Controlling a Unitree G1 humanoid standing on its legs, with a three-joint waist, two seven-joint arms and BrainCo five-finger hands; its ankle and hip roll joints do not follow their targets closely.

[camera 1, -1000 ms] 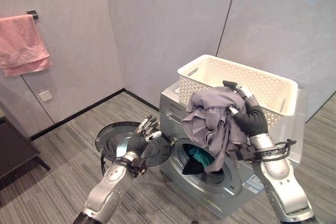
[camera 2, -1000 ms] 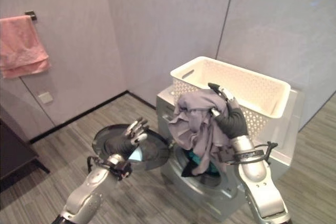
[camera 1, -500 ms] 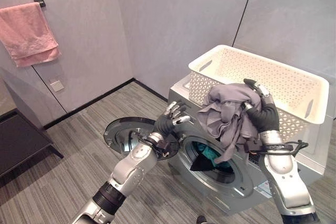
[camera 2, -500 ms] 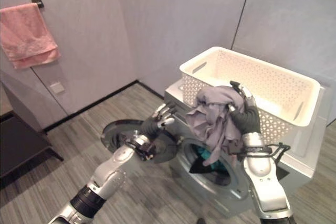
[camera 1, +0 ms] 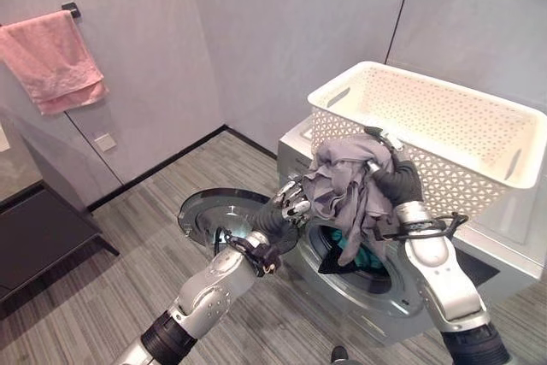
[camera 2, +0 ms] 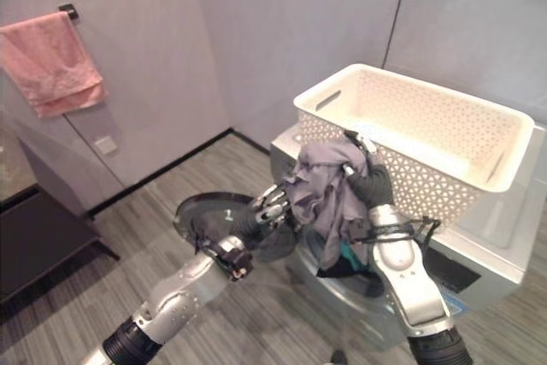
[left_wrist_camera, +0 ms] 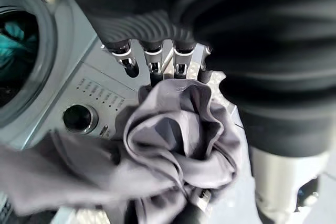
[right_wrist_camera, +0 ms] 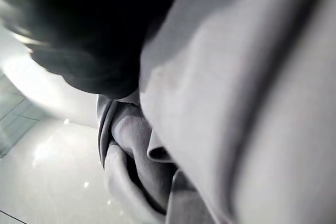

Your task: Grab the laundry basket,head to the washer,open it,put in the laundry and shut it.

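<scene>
My gripper needs to get the whole garment (camera 1: 344, 179) past the drum's rim when it pushes the garment in, because the grey garment's long limp end (camera 1: 351, 247) hangs below the bunched part.
My right hand (camera 1: 393, 184) is shut on a bunched grey garment (camera 1: 342, 179), which hangs in front of the open drum of the silver washer (camera 1: 385, 297). The cloth fills most of the right wrist view as grey garment (right_wrist_camera: 236, 103). My left hand (camera 1: 287, 203) is open, its straight fingers (left_wrist_camera: 152, 66) touching the garment's (left_wrist_camera: 178, 145) left side by the washer's control knob (left_wrist_camera: 79, 118). Teal laundry (camera 1: 363, 252) lies inside the drum. The round washer door (camera 1: 214, 211) stands swung open to the left. The white lattice laundry basket (camera 1: 466, 185) sits on top of the washer.
A pink towel (camera 1: 55, 61) hangs on a wall rail at the upper left, with a wall socket (camera 1: 106, 142) below it. A dark low bench (camera 1: 43, 232) stands at the left. Grey walls meet in a corner behind the washer; striped floor lies in front.
The camera has moved closer to the washer. My left hand rose from over the open door to the garment's side. My right hand still holds the garment, now lower before the drum.
</scene>
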